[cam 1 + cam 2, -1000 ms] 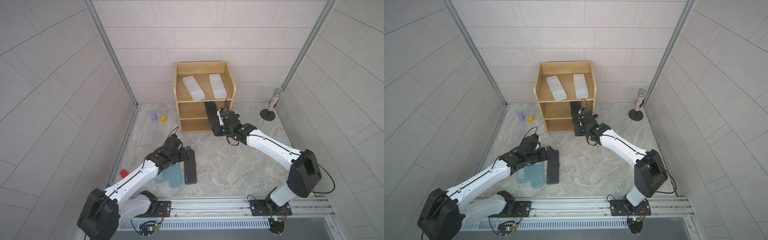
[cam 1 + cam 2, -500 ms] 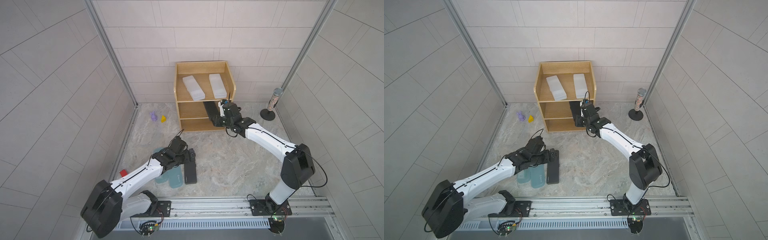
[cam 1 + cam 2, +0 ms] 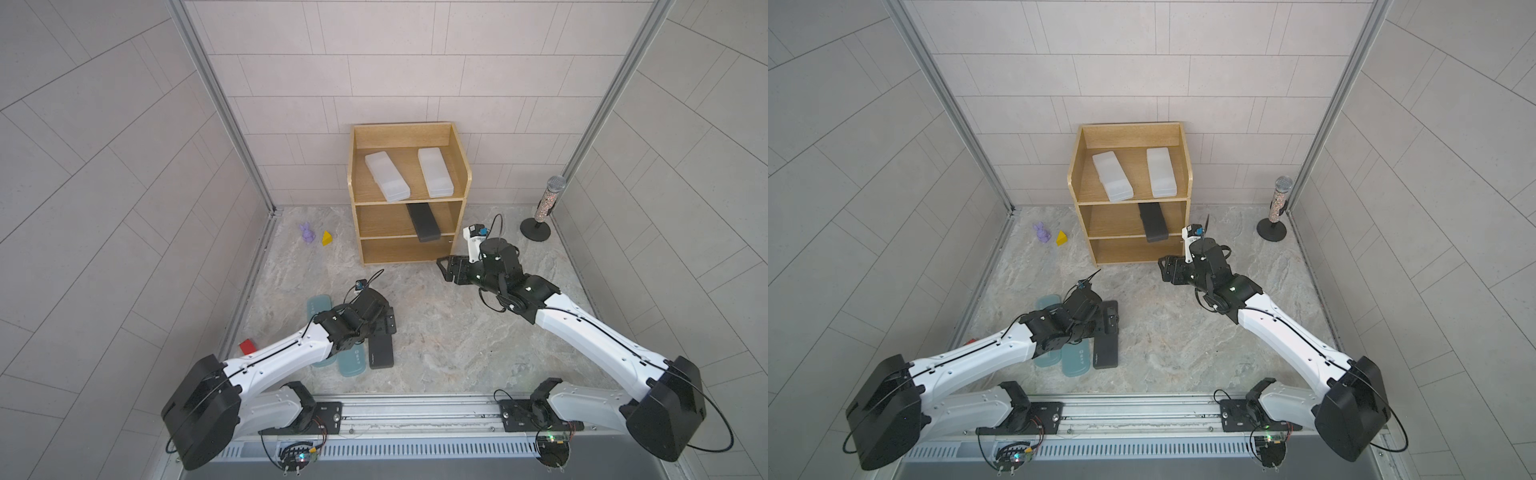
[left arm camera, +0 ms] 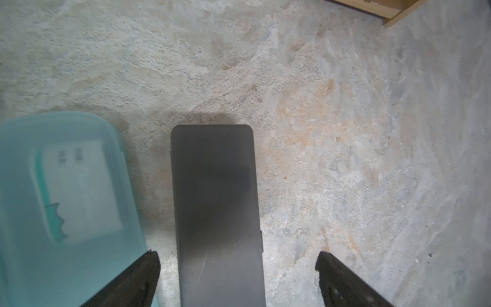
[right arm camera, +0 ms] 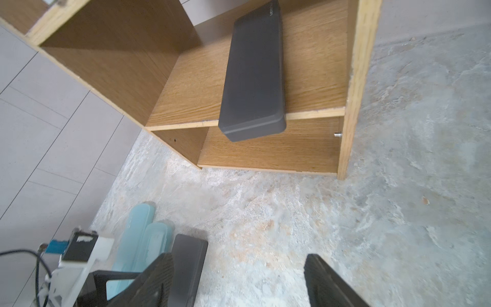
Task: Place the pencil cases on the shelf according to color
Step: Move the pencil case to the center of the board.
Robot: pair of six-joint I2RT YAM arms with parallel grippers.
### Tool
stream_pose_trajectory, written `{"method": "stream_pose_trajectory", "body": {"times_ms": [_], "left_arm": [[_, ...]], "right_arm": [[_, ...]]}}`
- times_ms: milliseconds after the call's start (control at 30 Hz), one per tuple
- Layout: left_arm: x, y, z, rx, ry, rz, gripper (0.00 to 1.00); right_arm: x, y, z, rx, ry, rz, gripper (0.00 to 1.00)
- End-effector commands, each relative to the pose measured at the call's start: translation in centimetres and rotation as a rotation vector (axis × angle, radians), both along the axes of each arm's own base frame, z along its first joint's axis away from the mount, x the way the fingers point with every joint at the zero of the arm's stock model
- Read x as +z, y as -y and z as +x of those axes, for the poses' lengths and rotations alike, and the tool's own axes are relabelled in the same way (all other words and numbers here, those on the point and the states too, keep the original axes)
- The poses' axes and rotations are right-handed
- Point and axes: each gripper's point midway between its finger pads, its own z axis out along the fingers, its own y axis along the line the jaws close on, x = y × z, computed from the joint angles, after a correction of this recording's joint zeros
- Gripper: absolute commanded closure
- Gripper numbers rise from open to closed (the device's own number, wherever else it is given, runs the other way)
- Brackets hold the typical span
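Observation:
The black case on the floor (image 3: 1106, 345) is next to the teal case. My left gripper should push the black case across toward my right gripper, which will take it.
The wooden shelf (image 3: 376, 224) (image 3: 1100, 224) stands at the back. Two white pencil cases (image 3: 387, 176) (image 3: 435, 172) lie on its top tier. A black case (image 3: 423, 222) (image 5: 253, 71) rests on the middle tier, its end jutting past the front edge. My right gripper (image 3: 444, 270) (image 5: 237, 256) is open and empty, clear of the shelf's front right corner. On the floor lie another black case (image 3: 380, 353) (image 4: 218, 212) and two teal cases (image 3: 320, 305) (image 3: 352, 361). My left gripper (image 3: 390, 326) (image 4: 237, 256) is open, its fingers on either side of the floor black case.
A purple toy (image 3: 307, 232) and a yellow wedge (image 3: 327, 238) sit left of the shelf. A red block (image 3: 247, 346) lies by the left wall. A microphone on a round stand (image 3: 540, 216) is at the back right. Tiled walls close in three sides.
My right gripper opened, let go of the black case on the middle tier and drew back from the shelf. My left gripper moved over the floor black case.

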Motion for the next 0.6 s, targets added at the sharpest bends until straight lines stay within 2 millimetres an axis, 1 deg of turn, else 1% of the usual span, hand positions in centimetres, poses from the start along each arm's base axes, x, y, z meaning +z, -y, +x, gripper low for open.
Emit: {"method": "stream_pose_trajectory", "body": {"times_ms": [0, 167, 267, 300, 333, 400, 567], "left_arm": [[-1.2, -1.3, -0.3, 0.043, -0.011, 0.096, 0.00], [-2.3, 0.5, -0.4, 0.034, -0.027, 0.069, 0.00], [-3.4, 1.4, -0.6, 0.033, -0.055, 0.073, 0.00], [-3.9, 1.8, -0.8, 0.028, -0.070, 0.071, 0.00], [-4.2, 2.4, -0.9, 0.018, -0.082, 0.069, 0.00], [-4.3, 3.8, -1.0, -0.005, -0.084, 0.069, 0.00], [-4.2, 8.8, -0.8, -0.050, -0.069, -0.020, 0.00]], "right_arm": [[-2.7, 1.6, -2.4, -0.026, -0.063, -0.041, 0.16], [-5.5, 3.8, -5.8, -0.045, -0.102, -0.041, 0.15], [-6.7, 4.6, -7.3, -0.046, -0.126, -0.043, 0.15], [-6.7, 4.8, -7.6, -0.045, -0.126, -0.041, 0.14], [-7.7, 5.2, -8.2, -0.047, -0.143, -0.051, 0.15], [-8.2, 5.8, -9.0, -0.054, -0.148, -0.055, 0.14], [-8.2, 7.2, -10.3, -0.068, -0.143, -0.077, 0.13]]}}
